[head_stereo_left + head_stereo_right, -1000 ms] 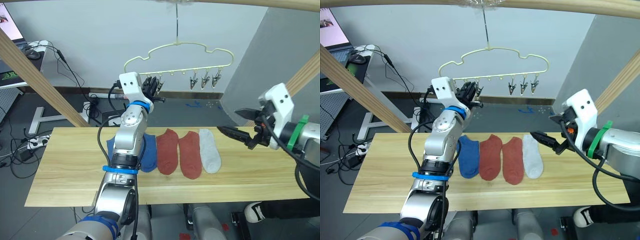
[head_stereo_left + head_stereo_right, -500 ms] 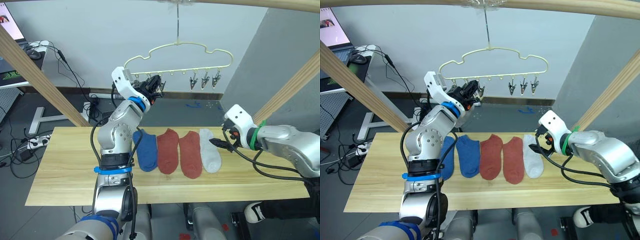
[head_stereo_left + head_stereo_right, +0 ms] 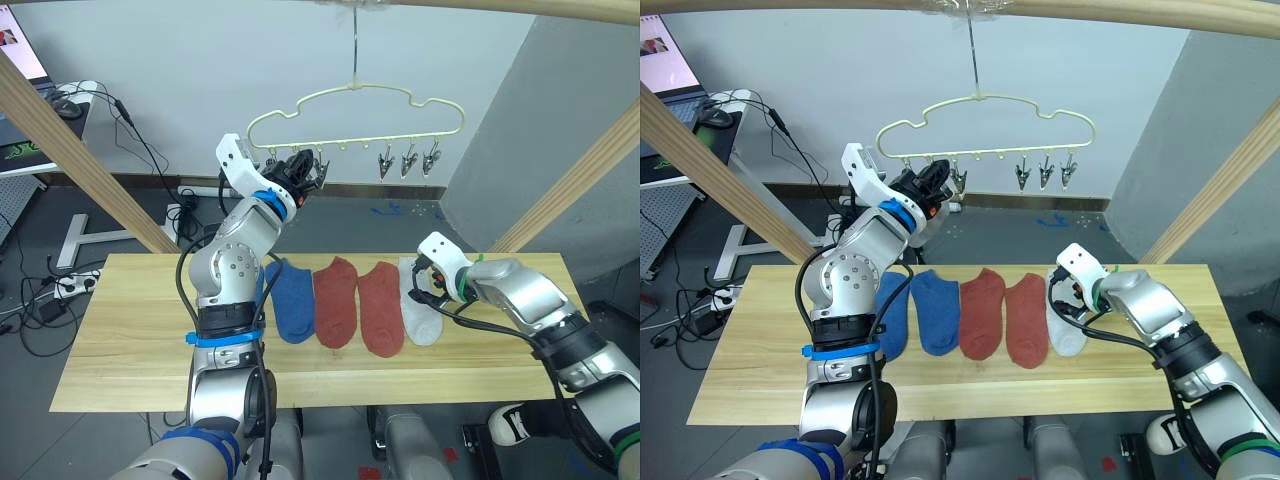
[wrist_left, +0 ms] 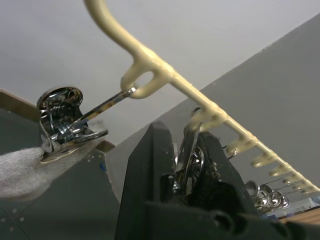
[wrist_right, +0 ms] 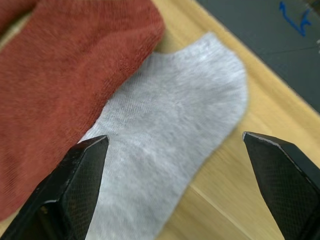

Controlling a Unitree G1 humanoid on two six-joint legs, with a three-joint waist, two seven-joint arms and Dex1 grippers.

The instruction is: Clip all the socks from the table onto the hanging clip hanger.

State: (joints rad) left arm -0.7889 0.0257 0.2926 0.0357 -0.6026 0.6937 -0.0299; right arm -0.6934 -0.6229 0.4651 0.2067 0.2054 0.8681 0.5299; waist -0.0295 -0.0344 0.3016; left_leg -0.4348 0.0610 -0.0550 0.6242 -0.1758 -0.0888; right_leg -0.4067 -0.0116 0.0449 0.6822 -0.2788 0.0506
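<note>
The far end (image 5: pixel 205 65) of the grey sock (image 3: pixel 421 307) goes past my spread fingers, so I expect the sock's cuff to stick up above them when I lift the sock.
Five socks lie in a row on the table (image 3: pixel 130 340): a blue sock (image 3: pixel 892 315) half behind my left arm, a second blue sock (image 3: pixel 292 300), two rust-red ones (image 3: pixel 336 300) (image 3: pixel 380 305) and a light grey sock (image 3: pixel 422 315). My right gripper (image 3: pixel 418 290) hovers open just over the grey sock (image 5: pixel 165 130), fingers spread wide. The clip hanger (image 3: pixel 355 95) hangs above. My left gripper (image 3: pixel 305 172) is raised to its left clips, shut on a metal clip (image 4: pixel 187 165). Beside it, another clip (image 4: pixel 62 117) holds light grey fabric (image 4: pixel 20 165).
Slanted wooden poles (image 3: pixel 70 150) (image 3: pixel 570 190) flank the table and a pole runs overhead. Three bare clips (image 3: pixel 405 160) hang at the hanger's right. A desk and cables (image 3: pixel 60 100) sit at the far left behind the table.
My right arm swung in from the right and lowered, open, onto the grey sock. The left arm shifted left, uncovering a blue sock, with its gripper staying at the clips.
</note>
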